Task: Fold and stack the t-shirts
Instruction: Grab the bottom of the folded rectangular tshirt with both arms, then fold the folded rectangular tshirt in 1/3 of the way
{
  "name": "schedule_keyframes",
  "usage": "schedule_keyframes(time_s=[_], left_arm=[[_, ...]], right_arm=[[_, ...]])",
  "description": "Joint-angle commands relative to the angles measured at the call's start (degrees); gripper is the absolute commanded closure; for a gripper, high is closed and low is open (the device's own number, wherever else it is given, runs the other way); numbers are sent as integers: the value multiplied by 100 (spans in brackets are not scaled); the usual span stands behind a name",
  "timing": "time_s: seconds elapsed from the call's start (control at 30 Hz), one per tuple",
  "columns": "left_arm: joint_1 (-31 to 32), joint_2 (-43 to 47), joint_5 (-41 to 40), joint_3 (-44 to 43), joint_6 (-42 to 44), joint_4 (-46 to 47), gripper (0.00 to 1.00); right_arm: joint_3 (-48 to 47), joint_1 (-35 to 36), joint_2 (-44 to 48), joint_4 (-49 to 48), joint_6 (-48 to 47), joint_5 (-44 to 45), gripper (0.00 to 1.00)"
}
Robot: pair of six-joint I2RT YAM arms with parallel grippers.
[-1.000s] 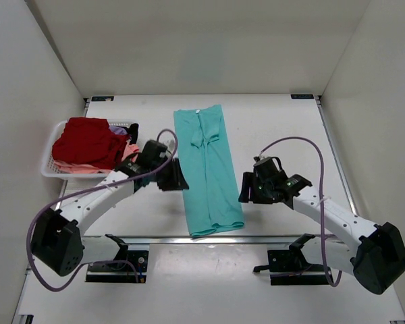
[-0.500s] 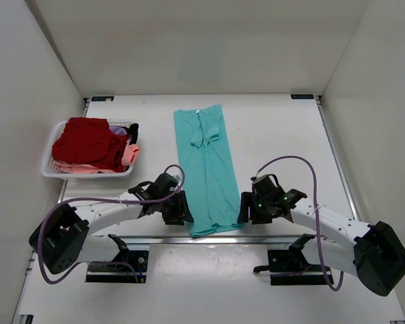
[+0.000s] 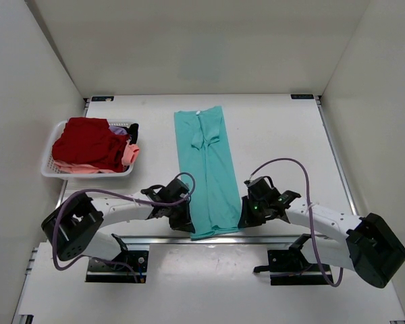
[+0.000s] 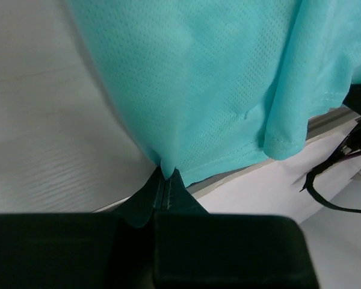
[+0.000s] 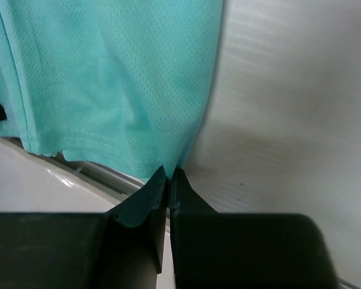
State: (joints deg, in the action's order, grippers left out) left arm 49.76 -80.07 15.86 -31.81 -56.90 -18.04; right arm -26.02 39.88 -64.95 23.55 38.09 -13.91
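Note:
My grippers are pinching both hem corners of the teal t-shirt (image 3: 194, 233). My left gripper should go on carrying its corner until the hem lies on the t-shirt's middle (image 3: 208, 160).
A teal t-shirt (image 3: 208, 169) lies folded into a long strip down the middle of the table, collar at the far end, hem at the near edge. My left gripper (image 3: 188, 226) is shut on the hem's left corner; in the left wrist view the teal cloth (image 4: 216, 90) is pinched between the closed tips of the left gripper (image 4: 167, 176). On the other side my right gripper (image 3: 244, 219) is shut on the hem's right corner, the teal mesh (image 5: 108, 78) pinched in the right gripper (image 5: 168, 173). A dark red t-shirt (image 3: 88, 142) and a salmon pink one (image 3: 129, 154) lie in the basket.
A white mesh basket (image 3: 52, 169) stands at the left with the heaped shirts. The metal rail (image 3: 270, 237) runs along the table's near edge, just in front of the hem. Purple cables (image 3: 283, 162) loop off both arms.
Both arms have come down toward the near edge, from beside the shirt's middle to its hem. Both grippers, open a moment ago, have shut on the hem corners.

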Motion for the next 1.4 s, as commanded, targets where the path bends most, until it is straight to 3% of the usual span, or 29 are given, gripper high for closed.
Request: schedule_keyframes(time_s=[0.0,0.23,0.43,0.6,0.8,1.13,1.2,1.27,1.3,1.37], left_arm=[[-36,228,-48,-36,214,-575,100],[-502,957,234,106,724,-1490,100],[-1178,1003,401,-588,1067,-1904,100],[-1890,354,462,-1378,1637,-2124,100],[-2136,-701,550,-2644,1841,-2247,100],[-2927,-2318,462,-4709,2087,-2818,100],[-3077,-2600,514,-5008,2078,-2775,92],[-3270,-2968,585,-5316,1938,-2766,75],[-3323,-3031,629,-5544,1903,-2688,72],[-3420,-3198,690,-5757,1824,-2661,65]], right_arm=[[19,99,122,105,-21,-304,100],[-175,284,737,913,33,-744,100],[-991,-260,335,1310,-600,-1104,100],[-1738,-849,-509,1441,-1346,-1280,100],[-2679,-1490,-1483,1494,-1971,-1465,100],[-5139,-2177,-3593,1828,-2613,-1579,100],[-5736,-2256,-3997,1873,-2491,-1510,97],[-6132,-2414,-4288,1890,-2412,-1457,81],[-6273,-2415,-4394,1873,-2315,-1387,73],[-6441,-2511,-4404,1898,-2245,-1299,70]])
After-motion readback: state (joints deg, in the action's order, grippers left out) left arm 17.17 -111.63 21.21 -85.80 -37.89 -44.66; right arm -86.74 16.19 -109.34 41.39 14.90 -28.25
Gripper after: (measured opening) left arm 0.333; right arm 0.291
